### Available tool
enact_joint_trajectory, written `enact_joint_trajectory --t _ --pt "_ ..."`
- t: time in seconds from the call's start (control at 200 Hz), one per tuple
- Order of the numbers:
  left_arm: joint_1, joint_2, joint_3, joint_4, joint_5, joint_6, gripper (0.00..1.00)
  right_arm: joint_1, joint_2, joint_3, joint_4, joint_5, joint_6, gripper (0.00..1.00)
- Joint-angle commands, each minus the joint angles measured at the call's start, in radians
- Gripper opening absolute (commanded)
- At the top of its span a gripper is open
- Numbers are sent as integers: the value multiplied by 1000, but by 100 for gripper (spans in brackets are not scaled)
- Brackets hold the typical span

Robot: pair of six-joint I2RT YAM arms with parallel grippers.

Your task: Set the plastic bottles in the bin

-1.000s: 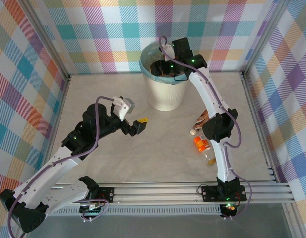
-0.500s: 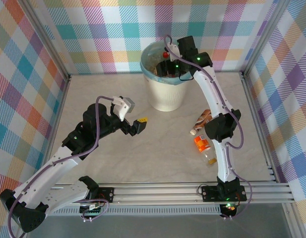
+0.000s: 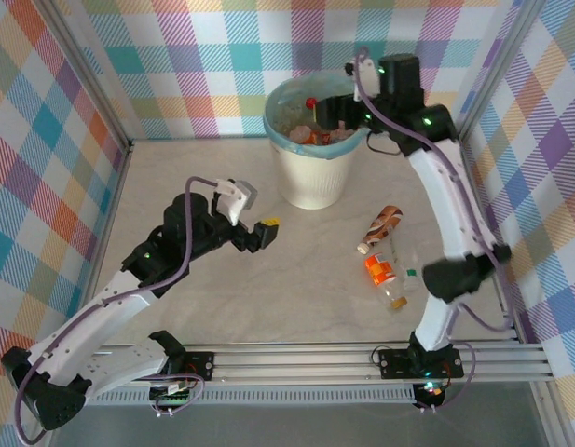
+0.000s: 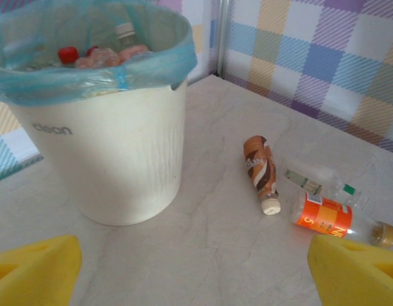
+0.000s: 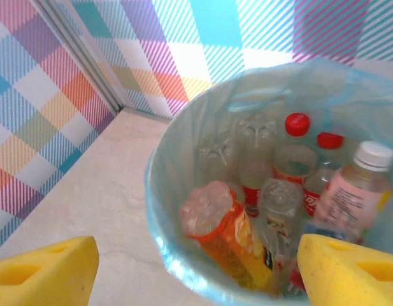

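My right gripper should keep going, as the loose orange-labelled bottle's bottom end lies clear of the brown bottle's cap, toward that end and close there.
The bin is cream-white with a teal liner and stands at the back middle of the table. Inside it lie several plastic bottles, among them an orange-labelled one, red-capped ones and a pink one with a white cap. My right gripper hovers over the bin's right rim, open, its yellow pads wide apart with nothing between them. On the table lie a brown bottle, an orange-labelled bottle and a clear bottle. My left gripper hangs open and empty left of them.
Checked walls with metal posts close in the table on three sides. The bin stands just ahead of my left gripper. A metal rail with both arm bases runs along the near edge. Bare tabletop spreads between the left gripper and the three bottles.
My right gripper has risen out of the bin, drawn back to its right rim and opened wider. The left gripper has shifted slightly up and right.
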State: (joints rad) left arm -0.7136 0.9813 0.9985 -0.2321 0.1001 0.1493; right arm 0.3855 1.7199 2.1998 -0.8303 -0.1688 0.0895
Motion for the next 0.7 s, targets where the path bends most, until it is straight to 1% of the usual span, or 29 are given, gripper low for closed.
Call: enact_joint_trajectory --t 0.0,0.07,0.115,0.145,0.165,0.22,0.29,0.32,0.4,0.51,0.595,0.695 --pt "-84 52 44 -6 -37 21 91 -12 -160 -217 50 83 -17 82" --pt "-153 110 72 -17 -69 70 92 -26 -281 -371 57 118 -14 82" --pt "-186 158 105 -35 -89 79 92 -38 -350 -456 43 137 -16 80" --pt "-202 188 128 -38 -98 79 91 -46 -388 -503 22 154 -22 80" --pt "-211 211 141 -72 -101 77 91 -50 -410 -530 2 167 -27 80" --pt "-233 259 164 -72 -104 67 90 -57 -451 -590 -71 209 -40 80" --pt "-256 299 171 -55 -90 65 90 -66 -484 -662 -173 241 -36 80" --pt "-264 313 171 -9 -76 65 90 -66 -498 -696 -210 245 -32 80" --pt "-276 338 170 30 -45 74 91 -69 -543 -810 -262 255 -7 82" --pt "-280 360 166 61 -16 101 92 -73 -592 -980 -263 242 13 83" --pt "-280 366 163 64 -13 124 93 -73 -596 -1086 -241 211 14 83" --pt "-280 360 157 60 -15 146 93 -73 -566 -1154 -191 162 13 84"
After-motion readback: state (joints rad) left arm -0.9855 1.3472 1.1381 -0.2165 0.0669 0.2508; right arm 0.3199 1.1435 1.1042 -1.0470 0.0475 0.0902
